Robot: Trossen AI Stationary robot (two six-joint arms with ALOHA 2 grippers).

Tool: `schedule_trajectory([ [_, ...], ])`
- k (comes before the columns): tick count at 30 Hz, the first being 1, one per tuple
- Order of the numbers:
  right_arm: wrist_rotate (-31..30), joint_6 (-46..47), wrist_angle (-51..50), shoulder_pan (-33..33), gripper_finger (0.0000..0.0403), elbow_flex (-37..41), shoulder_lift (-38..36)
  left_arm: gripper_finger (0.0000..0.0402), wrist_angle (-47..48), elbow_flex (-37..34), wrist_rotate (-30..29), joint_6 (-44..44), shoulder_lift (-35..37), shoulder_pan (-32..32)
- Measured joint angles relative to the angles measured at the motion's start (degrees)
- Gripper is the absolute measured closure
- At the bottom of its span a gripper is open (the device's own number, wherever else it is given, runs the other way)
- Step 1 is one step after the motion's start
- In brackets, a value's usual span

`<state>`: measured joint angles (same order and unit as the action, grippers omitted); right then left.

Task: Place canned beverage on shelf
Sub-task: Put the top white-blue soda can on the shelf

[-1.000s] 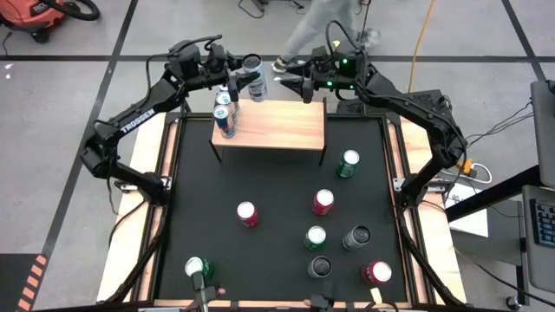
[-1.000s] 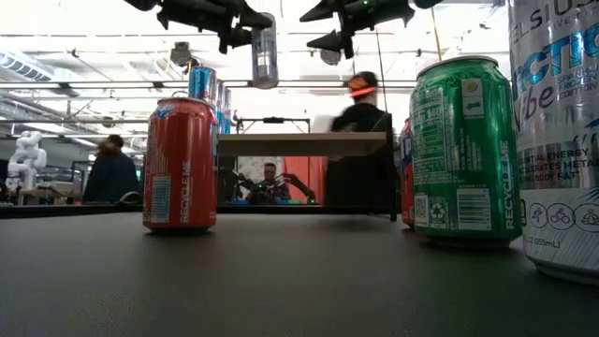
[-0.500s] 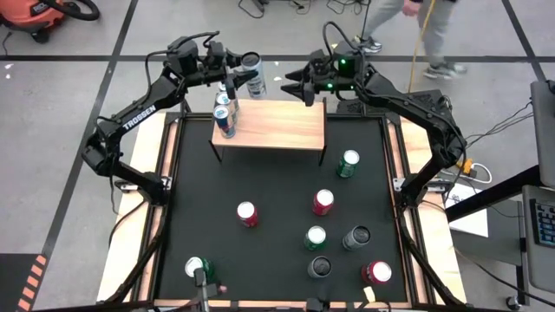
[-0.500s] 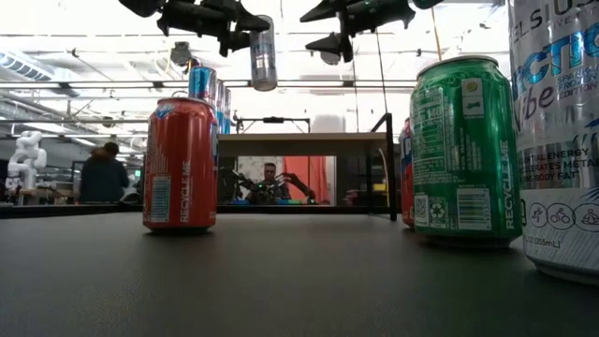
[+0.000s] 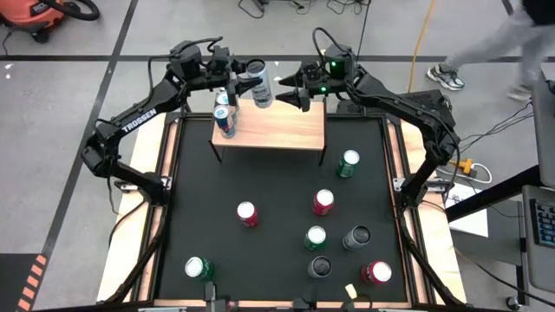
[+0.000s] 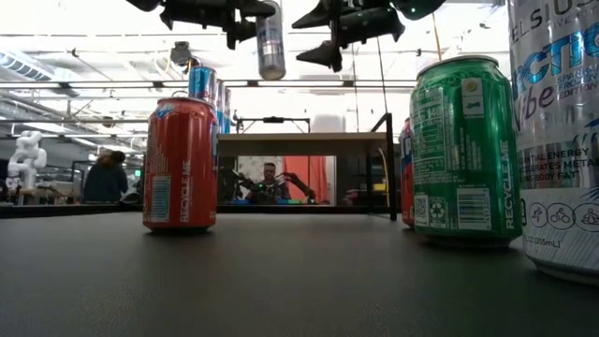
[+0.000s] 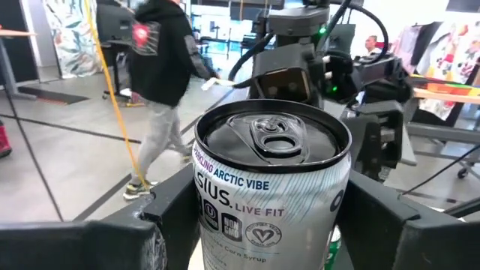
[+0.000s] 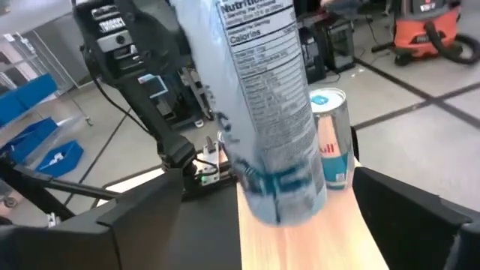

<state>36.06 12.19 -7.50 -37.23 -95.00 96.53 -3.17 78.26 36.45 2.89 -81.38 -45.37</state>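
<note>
My right gripper should take hold of the can's lower half (image 5: 263, 99) before my left gripper moves away, because my left gripper is holding the silver can from the blue cans' side (image 5: 225, 116).
A silver canned beverage (image 5: 258, 87) hangs upright over the far edge of the light-wood shelf (image 5: 282, 130), with my left gripper (image 5: 238, 80) shut on it. In the left wrist view the can (image 7: 270, 187) fills the middle. My right gripper (image 5: 290, 94) stands open just right of the can, its fingers level and pointing at it without touching. In the right wrist view the can (image 8: 270, 112) stands ahead of the spread fingers (image 8: 142, 217). Blue cans (image 5: 225, 117) stand on the shelf's left end. My left gripper pinches the can's side walls (image 7: 206, 217) below the top rim between its two fingers (image 7: 169, 214). The fingers lie level and come from the table's far left. The can stays upright, lifted clear above the shelf, its lower half (image 6: 272, 65) hanging below the fingers.
Several loose cans stand on the black tabletop nearer the front: green (image 5: 348, 163), red (image 5: 323, 202), red (image 5: 247, 213), dark (image 5: 355, 236). In the low view a red can (image 6: 180, 164) and a green can (image 6: 465, 150) stand close. A person (image 5: 512, 39) walks beyond the far right corner.
My right gripper has moved toward the table's left, closer to the held can, sunk a little, and opened wider. My left gripper has carried the can slightly toward the right and the near side, over the shelf's far edge; the can stays upright.
</note>
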Motion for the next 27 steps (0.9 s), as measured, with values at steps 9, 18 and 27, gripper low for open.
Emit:
schedule_trajectory([
  [9, -3.12, -4.69, 1.56, 2.95, 0.0020, 0.04, 1.55, 0.0149, -5.15, -0.01, -4.29, 4.49, 0.00, 2.47],
  [18, -7.68, -9.00, 6.17, 5.15, 0.0023, 0.02, 2.54, 0.0149, -5.91, -0.02, -5.05, 7.32, -0.02, 4.85],
  [27, -7.59, -10.34, 7.31, 5.98, 0.0061, -0.02, 2.87, 0.0149, -5.89, -0.02, -6.88, 7.24, -0.02, 5.82],
])
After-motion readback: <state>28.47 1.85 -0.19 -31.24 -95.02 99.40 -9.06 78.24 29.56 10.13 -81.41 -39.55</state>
